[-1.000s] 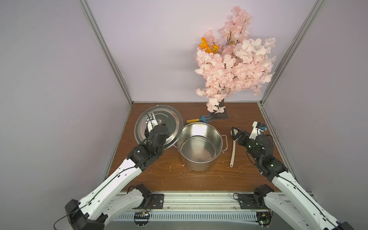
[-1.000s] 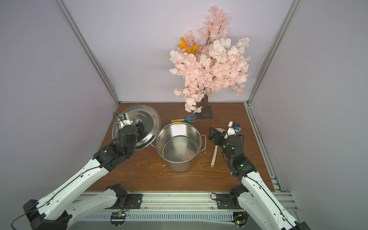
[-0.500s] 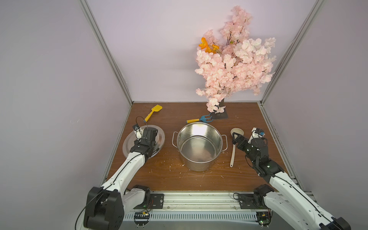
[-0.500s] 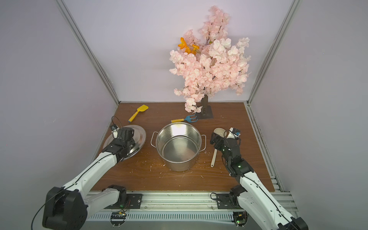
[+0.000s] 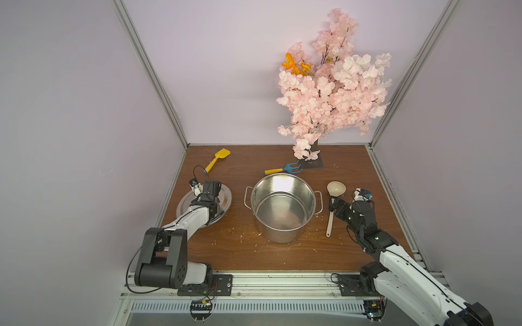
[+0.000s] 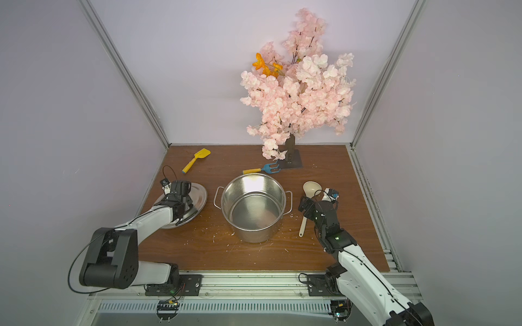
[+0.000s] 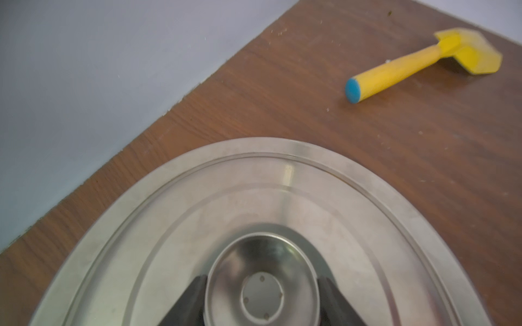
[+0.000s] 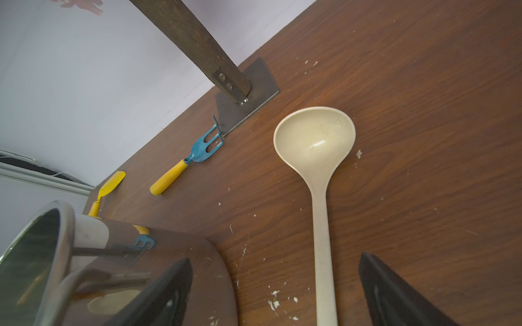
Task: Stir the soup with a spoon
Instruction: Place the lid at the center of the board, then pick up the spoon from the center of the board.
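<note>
The cream spoon is lying flat with its bowl (image 5: pixel 336 188) toward the back, so next my right gripper picks it up by the spoon's handle (image 5: pixel 329 223) and passes it to my left gripper before stirring.
The cream spoon (image 5: pixel 330 223) (image 6: pixel 302 225) lies flat on the wooden table, right of the steel pot (image 5: pixel 282 235) (image 6: pixel 254 235), with its bowl toward the back. My right gripper (image 5: pixel 333 205) (image 6: pixel 304 207) (image 8: pixel 275 258) hangs open low over the handle. In the right wrist view the spoon (image 8: pixel 320 214) runs between the fingers, nearer one of them, touching neither. The pot's inside shows bare steel, and I see no soup. My left gripper (image 5: pixel 210 189) (image 6: pixel 180 189) (image 7: pixel 262 278) is shut on the knob of the pot lid (image 5: pixel 224 197) (image 6: pixel 197 197) (image 7: pixel 254 183) at the table's left edge.
A yellow toy shovel (image 5: pixel 217 161) (image 7: pixel 423 62) lies at the back left. A blue rake (image 5: pixel 285 168) (image 8: pixel 192 158) lies just behind the pot. A pink blossom tree (image 5: pixel 330 93) stands on a metal base at the back. White crumbs dot the wood.
My left arm has carried the lid down and toward the left edge, uncovering the yellow shovel. My right gripper has dropped lower over the spoon's handle, still open.
</note>
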You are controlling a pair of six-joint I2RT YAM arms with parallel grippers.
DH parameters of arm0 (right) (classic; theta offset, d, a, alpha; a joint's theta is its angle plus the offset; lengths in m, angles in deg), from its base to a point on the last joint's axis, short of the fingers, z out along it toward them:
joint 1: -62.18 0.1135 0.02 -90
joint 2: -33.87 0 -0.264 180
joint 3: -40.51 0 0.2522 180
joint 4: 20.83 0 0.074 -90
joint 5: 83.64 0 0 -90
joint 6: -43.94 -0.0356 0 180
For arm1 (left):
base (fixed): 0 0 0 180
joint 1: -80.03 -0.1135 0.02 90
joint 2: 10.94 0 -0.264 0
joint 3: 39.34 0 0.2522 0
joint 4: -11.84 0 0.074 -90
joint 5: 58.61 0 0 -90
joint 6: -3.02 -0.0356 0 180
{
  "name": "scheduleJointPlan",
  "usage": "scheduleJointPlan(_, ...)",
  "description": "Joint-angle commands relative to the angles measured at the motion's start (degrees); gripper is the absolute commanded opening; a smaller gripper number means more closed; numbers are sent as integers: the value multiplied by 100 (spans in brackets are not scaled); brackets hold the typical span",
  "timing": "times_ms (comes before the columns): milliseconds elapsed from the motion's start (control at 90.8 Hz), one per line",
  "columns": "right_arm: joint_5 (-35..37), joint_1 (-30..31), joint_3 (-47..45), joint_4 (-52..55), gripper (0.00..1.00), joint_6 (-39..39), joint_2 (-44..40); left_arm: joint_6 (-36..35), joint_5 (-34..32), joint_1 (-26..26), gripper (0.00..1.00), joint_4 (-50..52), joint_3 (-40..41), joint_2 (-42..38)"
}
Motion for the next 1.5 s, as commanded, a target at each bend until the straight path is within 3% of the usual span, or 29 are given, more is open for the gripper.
scheduleJointPlan(0,-29,-26,-69,11,96,-39,105,-84,176,-149,60,-195,-149,110)
scheduleJointPlan(121,-76,-34,-99,11,96,-92,307,-60,311,-154,66,-20,-303,344)
scheduleJointPlan(330,-253,-101,-99,2,93,-101,772,39,445,-152,85,192,-356,449)
scheduleJointPlan(627,-696,-288,-146,-41,86,13,1221,228,992,-159,100,793,-479,-390)
scheduleJointPlan(1101,-1305,-390,-230,-503,62,117,1974,206,3029,-152,96,1879,-878,-2536)
scheduleJointPlan(1299,-1216,-428,-179,-597,54,171,2324,208,3372,-115,96,2292,-1080,-2955)
scheduleJointPlan(1486,-1283,-598,-177,-824,38,215,2654,295,3439,275,96,2454,-1332,-3095)
